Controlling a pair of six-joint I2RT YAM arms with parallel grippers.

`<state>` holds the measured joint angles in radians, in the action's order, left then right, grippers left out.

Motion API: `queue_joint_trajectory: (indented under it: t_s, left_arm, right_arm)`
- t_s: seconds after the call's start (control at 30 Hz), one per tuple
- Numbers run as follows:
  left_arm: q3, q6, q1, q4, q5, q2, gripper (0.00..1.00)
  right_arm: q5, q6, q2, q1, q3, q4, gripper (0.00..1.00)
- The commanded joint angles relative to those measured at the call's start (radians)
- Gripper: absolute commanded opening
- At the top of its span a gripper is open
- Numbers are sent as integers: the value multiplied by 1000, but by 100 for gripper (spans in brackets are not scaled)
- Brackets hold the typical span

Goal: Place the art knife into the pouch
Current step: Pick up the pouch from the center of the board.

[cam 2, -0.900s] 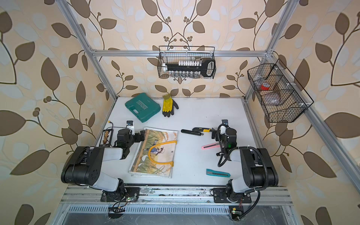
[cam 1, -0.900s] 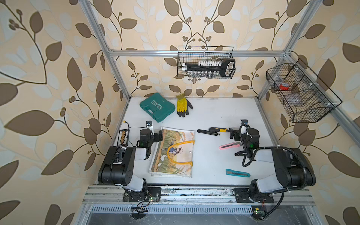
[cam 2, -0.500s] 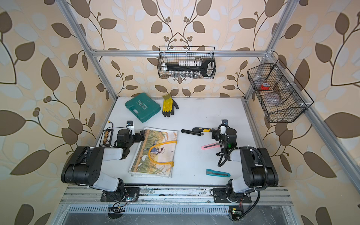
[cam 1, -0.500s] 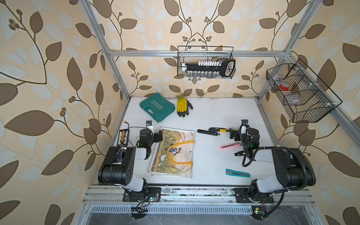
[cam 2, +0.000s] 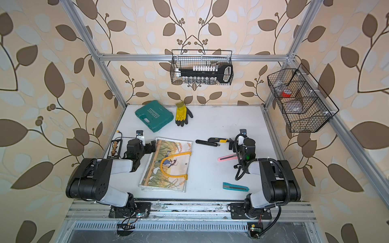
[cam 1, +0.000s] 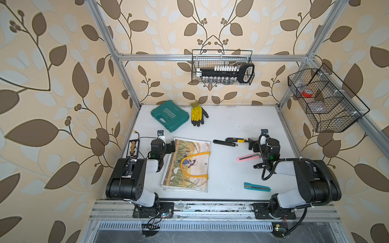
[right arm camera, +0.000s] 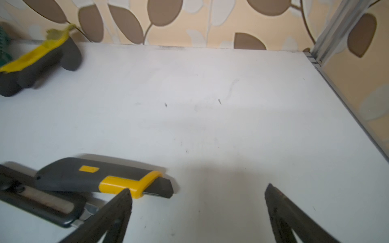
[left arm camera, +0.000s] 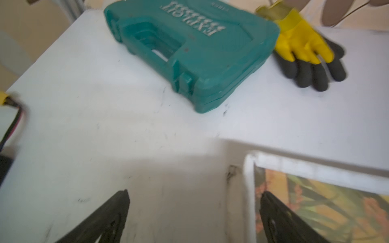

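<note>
The pouch is lying flat and its opening (cam 1: 209, 164) is closed. Next, my left gripper raises the yellow loop handle (cam 1: 181, 163) to open the pouch before the art knife goes in.
The pouch (cam 1: 187, 166), white with a painted field print and yellow loop handles, lies flat left of the table's middle. My left gripper (cam 1: 171, 145) stands open at its far left corner (left arm camera: 315, 199), low over the table, holding nothing. Several retractable knives lie to the right: a black one (cam 1: 224, 143), a black-and-yellow one (cam 1: 235, 139), a pink one (cam 1: 249, 157) and a teal one (cam 1: 256, 186). I cannot tell which is the art knife. My right gripper (cam 1: 251, 145) is open and empty just right of the black-and-yellow knife (right arm camera: 101, 178), one fingertip (right arm camera: 126, 195) near its tip.
A green tool case (cam 1: 169, 115) and a yellow-and-black glove (cam 1: 197, 113) lie at the back left. A small black rack (cam 1: 133, 148) with a cable sits at the left edge. Wire baskets hang on the back wall (cam 1: 222, 71) and the right wall (cam 1: 324, 101).
</note>
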<state>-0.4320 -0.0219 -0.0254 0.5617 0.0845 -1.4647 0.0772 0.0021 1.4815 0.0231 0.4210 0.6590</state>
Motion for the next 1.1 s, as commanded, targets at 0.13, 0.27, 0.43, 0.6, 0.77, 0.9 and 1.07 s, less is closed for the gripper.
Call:
queue_joint_trajectory:
  t_s: [0.13,0.27,0.43,0.6,0.77,0.9,1.07]
  left_arm:
    - [-442,-159,-23,-601,-38,181,99]
    - [-567,-316,-21,-807,-217,178,99]
    - [-542,-509,3,-814,-302,119,99]
    - [-701,-367,-202,-999,-239,55,99]
    - [-694,-412,-330,-1195,-221,61,99]
    - [-593,-472,-345,-1265,-188,175,99]
    - [-527,-539,-349,-1353,-154,243,99]
  right_arm:
    - [36,76,-86,43,405,-650,100]
    - [-188,116,-135,47,421,-739,100]
    - [-167,352,-270,32,381,-772,100]
    - [-291,420,-239,14,430,-907,100]
    - [-119,424,-296,147,403,-994,100]
    - [16,420,-332,277,399,-1109,100]
    - [113,469,-317,410,383,-1172,100]
